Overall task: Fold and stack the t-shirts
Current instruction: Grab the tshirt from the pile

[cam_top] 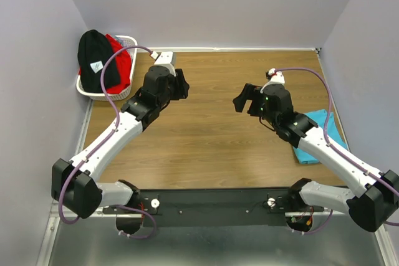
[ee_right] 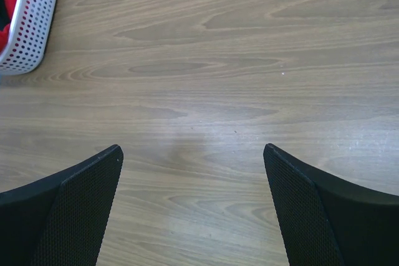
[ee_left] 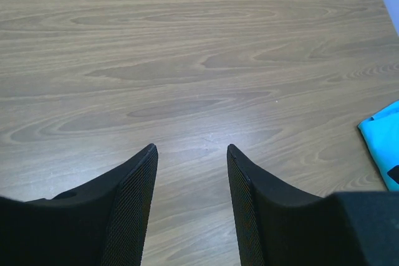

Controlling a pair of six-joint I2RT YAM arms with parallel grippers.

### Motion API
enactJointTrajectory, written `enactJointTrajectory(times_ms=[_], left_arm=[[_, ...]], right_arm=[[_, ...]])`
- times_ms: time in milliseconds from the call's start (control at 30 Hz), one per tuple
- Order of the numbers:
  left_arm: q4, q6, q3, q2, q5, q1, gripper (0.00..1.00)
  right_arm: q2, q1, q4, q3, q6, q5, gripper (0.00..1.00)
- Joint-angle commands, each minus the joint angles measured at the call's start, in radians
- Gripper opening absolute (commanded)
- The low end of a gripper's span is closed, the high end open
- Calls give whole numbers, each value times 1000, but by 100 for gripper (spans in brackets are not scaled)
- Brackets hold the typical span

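My left gripper keeps going toward the black t-shirt [cam_top: 95, 48] and its white label [cam_top: 96, 66], and closes on the edge of the label. The black t-shirt lies uncovered on top of the red t-shirt.
A black t-shirt [cam_top: 95, 58] with a small white label lies in the white basket [cam_top: 93, 95] at the back left. A red t-shirt [cam_top: 122, 60] lies in the basket behind it; a red strip [ee_right: 7, 4] of it shows in the right wrist view. A turquoise t-shirt [cam_top: 321, 134] lies folded at the right table edge, partly under the right arm, and its corner [ee_left: 383, 138] shows in the left wrist view. My left gripper [cam_top: 182, 84] is open over bare wood. My right gripper [cam_top: 244, 99] is open wide and empty.
The wooden table [cam_top: 206, 147] lies between grey walls on three sides. The basket's perforated wall [ee_right: 34, 17] is at the upper left of the right wrist view. Purple cables loop above both arms.
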Motion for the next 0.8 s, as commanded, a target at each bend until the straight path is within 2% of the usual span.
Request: enactJointTrajectory(times_ms=[0,67,200,233,333,367,400,467,567,700,767], left_arm=[[16,-22,14,-14,-39,3,56],[10,-23,38,-6,-54,4,56],[-65,-65,137,64,-185,36,61],[-79,-74,188,102,-196,75,65],[-96,-107,262,156,-182,156,67],[-96,-117,311,191,-188,215,67],[-102,-132,337,211,-191,245,86],[-110,-152,423,253,-202,306,89],[-145,-155,535,371,-292,427,89],[-186,-151,655,503,-341,510,89],[-194,-144,713,576,-347,587,88]], right_arm=[[-21,1,-20,17,-44,4,100],[-21,-2,-22,14,-58,-10,100],[-30,0,-23,2,-71,-23,100],[-31,1,-23,-2,-77,-29,100],[-31,0,-25,-8,-77,-52,100],[-30,0,-25,-11,-74,-62,100],[-31,0,-25,-14,-72,-79,100],[-31,0,-23,-21,-67,-84,100],[-30,0,-26,-25,-69,-92,100],[-28,0,-25,-14,-69,-119,100],[-27,0,-26,-8,-71,-116,100]])
